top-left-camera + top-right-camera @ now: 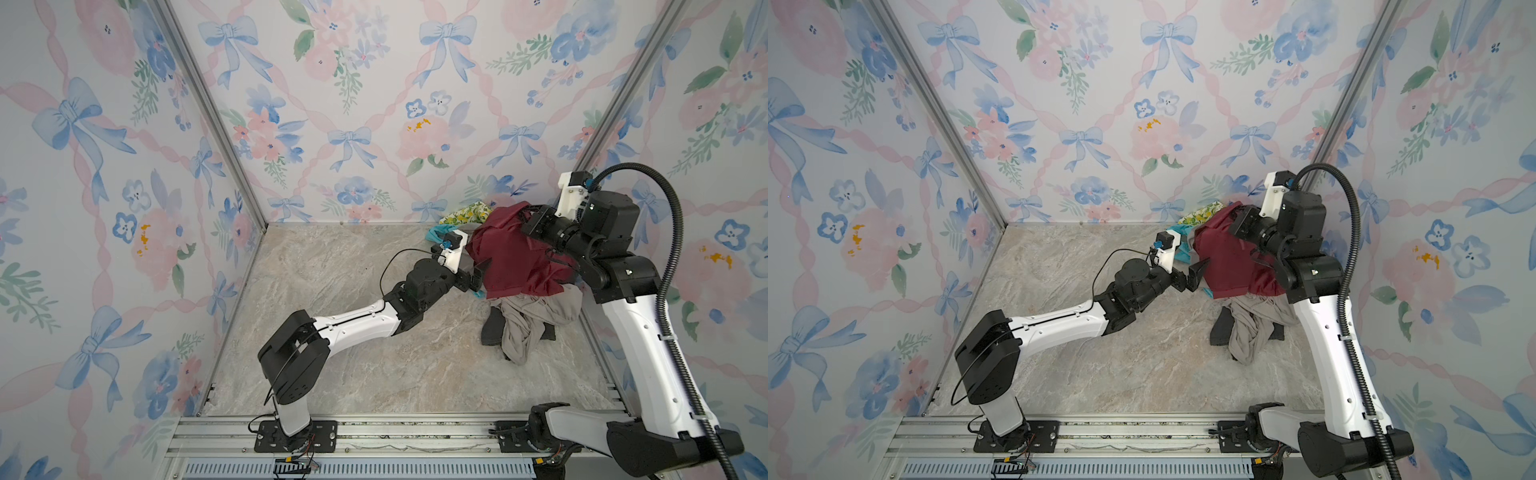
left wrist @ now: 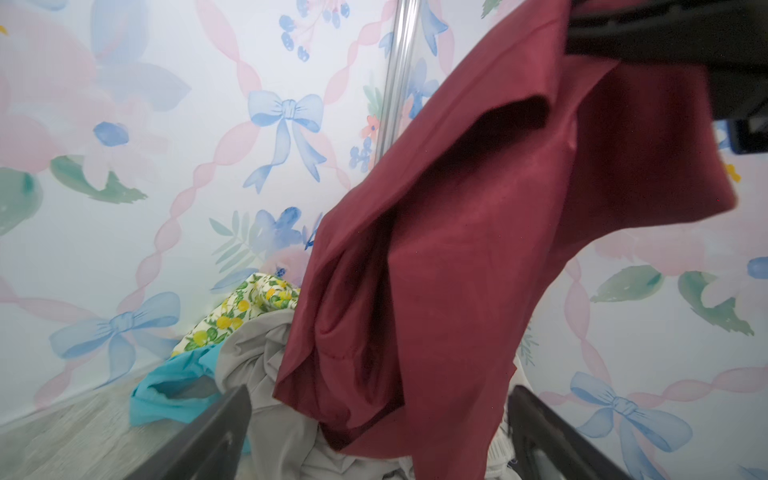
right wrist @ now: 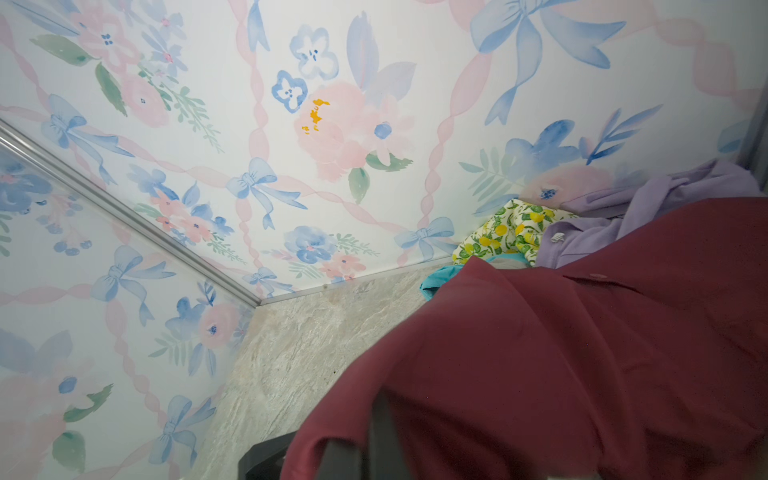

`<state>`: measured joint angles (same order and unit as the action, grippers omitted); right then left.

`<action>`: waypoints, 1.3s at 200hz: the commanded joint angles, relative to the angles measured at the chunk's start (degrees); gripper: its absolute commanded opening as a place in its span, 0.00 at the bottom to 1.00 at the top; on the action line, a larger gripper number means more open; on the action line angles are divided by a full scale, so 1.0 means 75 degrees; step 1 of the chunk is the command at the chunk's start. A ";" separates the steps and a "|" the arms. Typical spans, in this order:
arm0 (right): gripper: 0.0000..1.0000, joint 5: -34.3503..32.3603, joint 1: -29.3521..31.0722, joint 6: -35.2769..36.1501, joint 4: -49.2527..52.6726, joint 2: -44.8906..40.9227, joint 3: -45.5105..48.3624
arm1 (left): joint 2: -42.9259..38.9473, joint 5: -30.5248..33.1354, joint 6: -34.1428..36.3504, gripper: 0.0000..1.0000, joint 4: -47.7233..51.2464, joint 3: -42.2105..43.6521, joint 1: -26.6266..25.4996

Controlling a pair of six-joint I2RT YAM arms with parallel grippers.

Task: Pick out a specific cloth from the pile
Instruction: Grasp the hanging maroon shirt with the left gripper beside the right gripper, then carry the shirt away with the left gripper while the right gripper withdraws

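Note:
The dark red cloth (image 1: pixel 516 264) is hanging from my right gripper above the pile. My left gripper should grab the cloth's loose edge (image 1: pixel 482 242) and bring it to the clear floor.
The dark red cloth (image 1: pixel 515 257) (image 1: pixel 1229 257) hangs lifted over the pile at the back right. My right gripper (image 1: pixel 525 214) (image 1: pixel 1239 216) (image 3: pixel 365 440) is shut on its upper fold, and the fabric drapes over the fingers in the right wrist view. My left gripper (image 1: pixel 480 276) (image 1: pixel 1198 276) (image 2: pixel 379 390) stands open at the cloth's lower left edge, and the cloth (image 2: pixel 457 249) hangs between its spread fingers without being pinched. Under it lies the pile (image 1: pixel 528 320): beige-grey, black, teal (image 2: pixel 174 390), lemon print (image 3: pixel 511 228) and a lilac shirt (image 3: pixel 665 195).
The marble floor (image 1: pixel 353 332) stretches left and forward of the pile. Floral walls close in the back and both sides, with a metal corner post (image 2: pixel 395 83) just behind the pile. An aluminium rail (image 1: pixel 395 432) runs along the front edge and carries both arm bases.

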<state>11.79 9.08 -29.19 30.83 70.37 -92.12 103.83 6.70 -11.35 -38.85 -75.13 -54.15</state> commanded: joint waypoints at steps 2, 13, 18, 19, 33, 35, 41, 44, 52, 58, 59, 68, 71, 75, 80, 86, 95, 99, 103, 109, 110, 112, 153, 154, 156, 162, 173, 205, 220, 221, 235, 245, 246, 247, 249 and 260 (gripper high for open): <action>0.00 0.0394 0.0264 -0.0232 -0.0309 -0.0195 0.0156 | 0.0797 -0.0399 0.0593 0.98 -0.0872 -0.0847 -0.0129; 0.00 0.0466 0.0375 -0.0268 -0.0346 -0.0185 0.0210 | 0.1260 -0.0025 0.0681 0.98 -0.1147 -0.1316 -0.0179; 0.00 0.0495 0.0421 -0.0279 -0.0349 -0.0166 0.0237 | 0.1493 0.0091 0.0643 0.98 -0.1265 -0.1562 -0.0185; 0.00 0.0498 0.0431 -0.0280 -0.0349 -0.0157 0.0242 | 0.1553 0.0115 0.0633 0.98 -0.1300 -0.1608 -0.0180; 0.00 0.0546 0.0611 -0.0268 -0.0314 -0.0096 0.0249 | 0.2225 0.0351 0.0666 0.98 -0.1746 -0.2220 -0.0194; 0.00 0.0539 0.0633 -0.0268 -0.0323 -0.0100 0.0265 | 0.2311 0.0408 0.0675 0.98 -0.1869 -0.2282 -0.0197; 0.00 0.0510 0.0708 -0.0268 -0.0332 -0.0109 0.0301 | 0.2526 0.0575 0.0690 0.97 -0.2275 -0.2380 -0.0216; 0.00 0.0503 0.0727 -0.0274 -0.0329 -0.0112 0.0326 | 0.2619 0.0612 0.0693 0.96 -0.2544 -0.2398 -0.0218; 0.00 0.0514 0.0746 -0.0280 -0.0325 -0.0150 0.0389 | 0.2809 0.0523 0.0672 0.79 -0.3162 -0.2431 -0.0218; 0.00 0.0488 0.0747 -0.0259 -0.0315 -0.0179 0.0436 | 0.2892 0.0461 0.0641 0.59 -0.3436 -0.2501 -0.0215; 0.00 0.0478 0.0747 -0.0252 -0.0308 -0.0187 0.0441 | 0.2903 0.0450 0.0641 0.54 -0.3481 -0.2511 -0.0218; 0.00 0.0400 0.0719 -0.0182 -0.0236 -0.0238 0.0506 | 0.2942 0.0368 0.0567 0.06 -0.3703 -0.2563 -0.0205; 0.00 0.0394 0.0691 -0.0158 -0.0197 -0.0256 0.0506 | 0.2936 0.0351 0.0536 0.00 -0.3776 -0.2551 -0.0203; 0.00 0.0398 0.0647 -0.0114 -0.0134 -0.0271 0.0505 | 0.2922 0.0363 0.0485 0.00 -0.3877 -0.2522 -0.0206; 0.00 0.0397 0.0583 -0.0102 -0.0078 -0.0296 0.0529 | 0.2898 0.0356 0.0413 0.00 -0.3973 -0.2463 -0.0205; 0.00 0.0408 0.0491 -0.0084 -0.0054 -0.0349 0.0591 | 0.2851 0.0297 0.0342 0.00 -0.4056 -0.2410 -0.0196; 0.00 0.0418 0.0350 -0.0107 -0.0124 -0.0450 0.0752 | 0.2771 0.0202 0.0306 0.00 -0.4054 -0.2341 -0.0180; 0.00 0.0421 0.0268 -0.0128 -0.0162 -0.0506 0.0832 | 0.2725 0.0211 0.0312 0.00 -0.4056 -0.2308 -0.0186; 0.00 0.0451 0.0193 -0.0166 -0.0213 -0.0564 0.0929 | 0.2673 0.0230 0.0324 0.00 -0.4054 -0.2264 -0.0186; 0.00 0.0493 0.0076 -0.0199 -0.0291 -0.0614 0.1053 | 0.2590 0.0191 0.0319 0.00 -0.4055 -0.2190 -0.0175; 0.00 0.0497 0.0054 -0.0198 -0.0297 -0.0627 0.1072 | 0.2582 0.0182 0.0319 0.00 -0.4054 -0.2174 -0.0169; 0.00 0.0507 0.0016 -0.0216 -0.0307 -0.0643 0.1118 | 0.2552 0.0161 0.0319 0.00 -0.4054 -0.2156 -0.0170; 0.02 0.0516 -0.0631 -0.0055 -0.0438 -0.0788 0.1927 | 0.2032 0.0072 0.0099 0.00 -0.4019 -0.2010 -0.0100; 0.03 0.0521 -0.0645 -0.0050 -0.0441 -0.0796 0.1960 | 0.2021 0.0076 0.0098 0.00 -0.4013 -0.2008 -0.0096; 0.05 0.0524 -0.0668 -0.0023 -0.0471 -0.0817 0.2002 | 0.2008 0.0087 0.0096 0.00 -0.3997 -0.2021 -0.0093; 0.12 0.0528 -0.0738 0.0024 -0.0520 -0.0857 0.2131 | 0.1955 0.0108 0.0079 0.00 -0.3950 -0.2065 -0.0092; 0.28 0.0497 -0.0861 0.0145 -0.0574 -0.0914 0.2347 | 0.1859 0.0090 0.0007 0.00 -0.3923 -0.2107 -0.0061; 0.70 0.0176 -0.0950 0.0868 -0.0520 -0.1078 0.2688 | 0.1628 0.0222 0.0065 0.00 -0.2160 -0.3013 -0.0033; 0.79 -0.0048 -0.0918 0.1112 -0.0720 -0.1290 0.2949 | 0.1462 0.0193 0.0215 0.00 -0.1530 -0.3323 0.0009; 0.80 -0.0060 -0.0918 0.1143 -0.0733 -0.1305 0.2969 | 0.1455 0.0171 0.0220 0.00 -0.1485 -0.3344 0.0029; 0.84 -0.0277 -0.0884 0.1378 -0.0855 -0.1438 0.3165 | 0.1380 -0.0048 0.0150 0.00 -0.0726 -0.3794 0.0179; 0.87 -0.0400 -0.0840 0.1545 -0.0914 -0.1495 0.3271 | 0.1361 -0.0252 0.0101 0.00 -0.0045 -0.4214 0.0313; 0.87 -0.0424 -0.0832 0.1559 -0.0919 -0.1501 0.3277 | 0.1352 -0.0274 0.0093 0.00 0.0013 -0.4252 0.0321; 0.87 -0.0447 -0.0822 0.1577 -0.0921 -0.1510 0.3285 | 0.1354 -0.0285 0.0089 0.00 0.0071 -0.4289 0.0337; 0.88 -0.0500 -0.0815 0.1605 -0.0920 -0.1520 0.3298 | 0.1340 -0.0325 0.0085 0.00 0.0203 -0.4378 0.0364; 0.89 -0.0673 -0.0697 0.1768 -0.0978 -0.1596 0.3400 | 0.1294 -0.0486 0.0118 0.00 0.0944 -0.4853 0.0517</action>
<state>11.57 2.85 -20.84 24.43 59.59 -68.88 118.61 5.98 -10.52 -41.82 -104.14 -53.15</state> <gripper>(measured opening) 0.876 0.049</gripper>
